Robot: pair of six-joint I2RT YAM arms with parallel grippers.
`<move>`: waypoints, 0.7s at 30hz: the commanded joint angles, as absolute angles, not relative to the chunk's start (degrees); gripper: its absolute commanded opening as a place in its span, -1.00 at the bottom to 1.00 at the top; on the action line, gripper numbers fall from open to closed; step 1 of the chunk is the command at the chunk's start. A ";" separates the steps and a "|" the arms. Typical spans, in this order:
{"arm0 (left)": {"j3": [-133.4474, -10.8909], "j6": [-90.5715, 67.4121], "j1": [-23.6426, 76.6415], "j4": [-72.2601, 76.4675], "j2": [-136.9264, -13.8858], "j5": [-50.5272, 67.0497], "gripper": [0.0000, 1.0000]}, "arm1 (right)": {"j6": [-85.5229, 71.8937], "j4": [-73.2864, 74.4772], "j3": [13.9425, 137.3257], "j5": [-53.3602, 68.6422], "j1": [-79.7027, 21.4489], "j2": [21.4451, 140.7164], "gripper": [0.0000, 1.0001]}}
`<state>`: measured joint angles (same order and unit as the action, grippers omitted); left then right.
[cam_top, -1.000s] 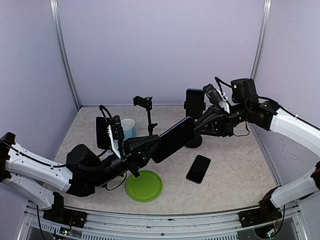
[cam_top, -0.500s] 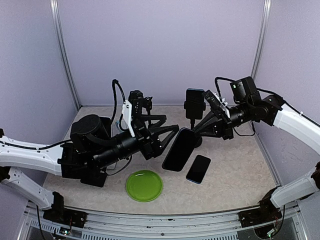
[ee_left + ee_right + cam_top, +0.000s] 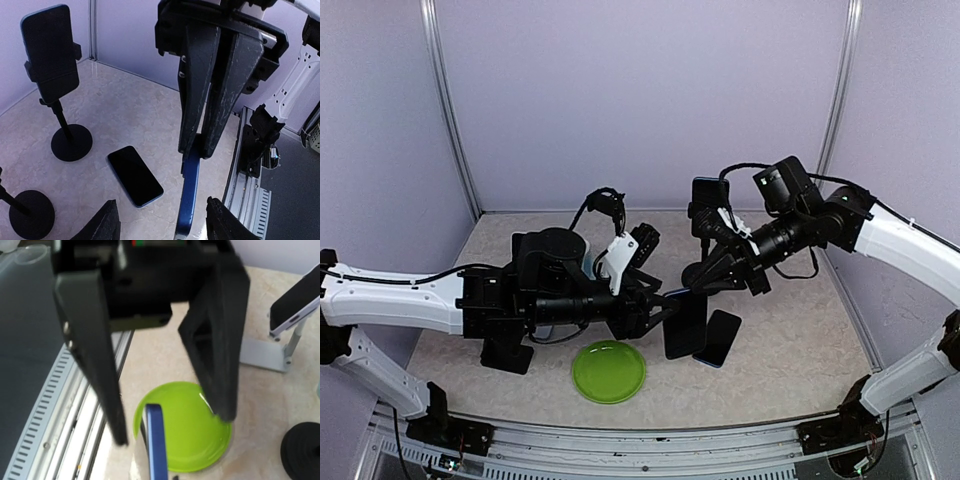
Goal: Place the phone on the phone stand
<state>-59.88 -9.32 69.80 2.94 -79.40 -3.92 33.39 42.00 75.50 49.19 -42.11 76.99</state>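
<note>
The low black phone stand (image 3: 507,358) is too far away for the robot's right gripper to reach, so the left gripper should grab the blue-edged phone's free side (image 3: 672,322) and take the phone to the stand.
A blue-edged phone (image 3: 686,322) hangs upright just above the table, and my right gripper (image 3: 693,284) is shut on its upper end. In the left wrist view those black fingers (image 3: 196,100) pinch the phone's blue edge (image 3: 189,200). My left gripper (image 3: 660,305) is open; its tips stand either side of the free end of the phone's top edge without touching it. A black phone stand (image 3: 709,207) at the back carries another phone (image 3: 50,52). The base of a second black stand (image 3: 30,215) shows at the lower left, its top out of view.
A third phone (image 3: 723,337) lies flat, screen up, right of the hanging one. A green plate (image 3: 608,371) sits near the front edge. A grey stand (image 3: 264,355) with a phone on it (image 3: 299,304) shows in the right wrist view. A metal rail (image 3: 247,200) borders the table.
My left gripper let go of the phone and opened, swung up and back, then came forward again beside it. The right gripper lowered the phone from tilted to upright near the table.
</note>
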 commanded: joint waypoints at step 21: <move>-57.76 -13.95 69.37 6.03 -78.70 0.68 -1.00 | 27.46 35.91 74.06 47.03 -38.60 68.96 0.58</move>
<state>-57.76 -10.70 68.75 8.64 -84.31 6.04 31.42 42.35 76.34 47.68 -41.69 75.24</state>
